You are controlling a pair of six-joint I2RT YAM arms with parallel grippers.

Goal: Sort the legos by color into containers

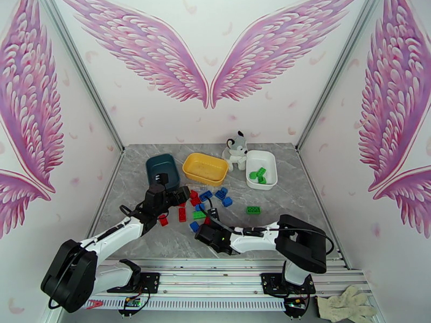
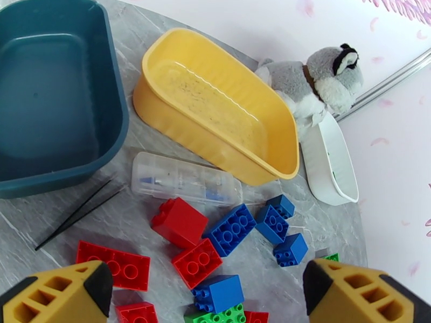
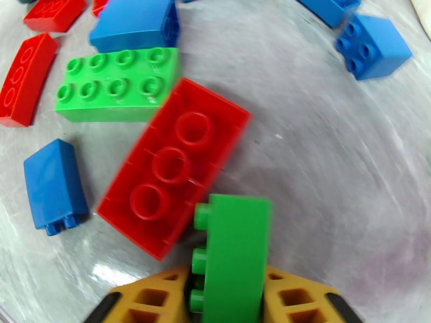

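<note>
My right gripper is to keep heading toward the white tub and release the small green brick inside, since that brick matches the white tub's green bricks.
The legos lie scattered mid-table: red [image 2: 179, 222], blue [image 2: 231, 230] and green [image 1: 199, 215] bricks. At the back stand the containers: a dark teal tub [image 1: 163, 169], a yellow tub [image 1: 204, 168] and a white tub [image 1: 268, 159] holding green bricks [image 1: 258, 175]. My right gripper [image 3: 231, 297] is shut on a small green brick [image 3: 234, 254], right beside an upturned red brick [image 3: 172, 168] and near a long green one [image 3: 116, 84]. My left gripper [image 2: 207, 292] hangs open over the pile's left side, nothing between its fingers [image 2: 59, 294].
A grey-white plush toy [image 1: 236, 149] sits between the yellow and white tubs. A clear flat item [image 2: 186, 178] lies in front of the yellow tub [image 2: 215, 103], with thin black tweezers [image 2: 75, 213] beside it. One green brick [image 1: 253, 210] lies apart on the right. A glove [image 1: 345, 308] rests off the table.
</note>
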